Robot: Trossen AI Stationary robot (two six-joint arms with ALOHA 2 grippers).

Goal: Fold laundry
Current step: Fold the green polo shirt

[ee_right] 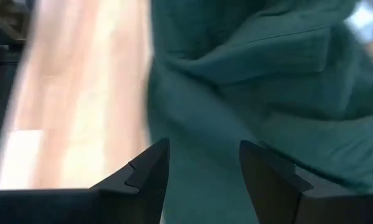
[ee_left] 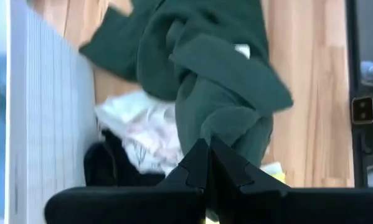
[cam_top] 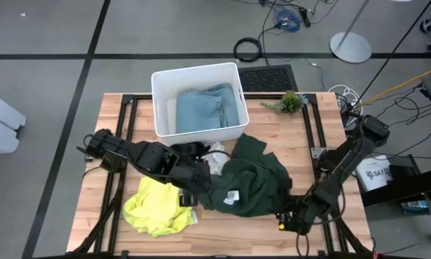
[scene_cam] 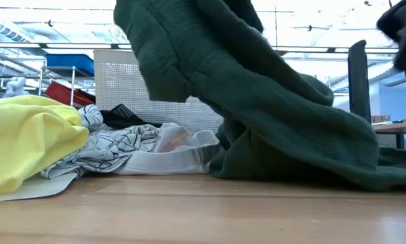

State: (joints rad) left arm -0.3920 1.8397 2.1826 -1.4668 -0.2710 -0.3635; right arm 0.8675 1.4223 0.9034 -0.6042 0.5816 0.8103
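Note:
The dark green garment is crumpled and my left gripper holds just one bunched fold (cam_top: 214, 198), so next my right gripper pinches the opposite end (cam_top: 274, 200) before it folds.
A dark green garment (cam_top: 251, 176) lies crumpled on the wooden table (cam_top: 323, 237). One part of it is raised high (scene_cam: 189, 47) and the rest trails down onto the table. My left gripper (ee_left: 208, 155) is shut on it, at its left side (cam_top: 199, 191). My right gripper (ee_right: 205, 167) stands open over the garment's near right edge (cam_top: 283, 214). A bright yellow garment (cam_top: 157, 206) lies near left. A white patterned one (cam_top: 216, 160) and a black one (cam_top: 190, 150) lie beside the bin. A light blue one (cam_top: 204, 109) lies in the bin. My left gripper pinches a bunched fold of the dark green garment (ee_left: 220, 127) between its two shut fingers, coming slanting down from the table's left. That part is lifted off the table; the cloth drapes down from it and its far part (scene_cam: 311, 156) rests on the wood. My right gripper: I cannot tell whether its fingers touch the green cloth.
A white plastic bin (cam_top: 161, 101) stands at the table's far middle. A small green plant (cam_top: 289, 102) sits at the far right. Bare wood shows along the near edge (scene_cam: 203, 210) and at the right (cam_top: 301, 144).

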